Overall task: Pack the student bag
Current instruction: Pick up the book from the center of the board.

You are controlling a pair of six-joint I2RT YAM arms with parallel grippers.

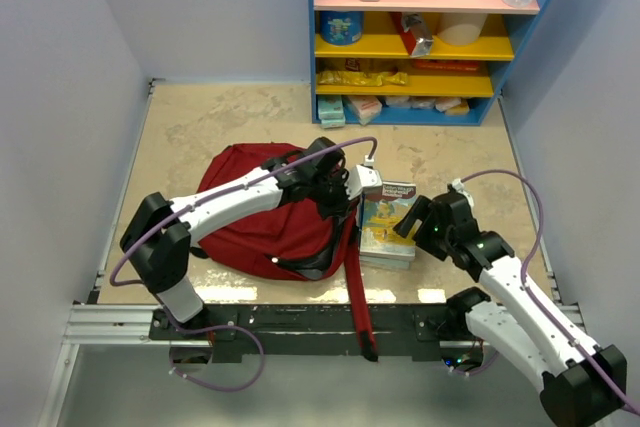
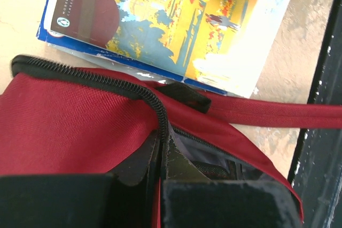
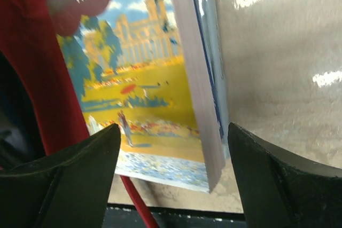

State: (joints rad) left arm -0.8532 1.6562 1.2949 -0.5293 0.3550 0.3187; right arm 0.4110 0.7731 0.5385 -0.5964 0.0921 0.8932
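The paperback book's near corner (image 3: 205,179) is between the open fingers of my right gripper and clear of the bag's strap. I should keep going down until the fingers grip that corner (image 1: 405,253).
The dark-red student bag (image 1: 255,217) lies on the tan table, its long red strap (image 1: 358,287) running to the near edge. My left gripper (image 1: 335,187) is shut on the bag's black zipper edge (image 2: 152,100) at the opening, and the dark lining (image 2: 214,156) shows beside it. A paperback book (image 1: 388,222) with a yellow and blue cover lies on another book just right of the bag; it also shows in the left wrist view (image 2: 176,25). My right gripper (image 3: 173,156) is open, its jaws straddling the book's (image 3: 149,94) near right corner from above.
A blue, yellow and pink shelf unit (image 1: 430,32) with packets, a cup and bottles stands at the back. Grey walls close in left and right. The black rail (image 1: 310,322) runs along the table's near edge, under the strap's end.
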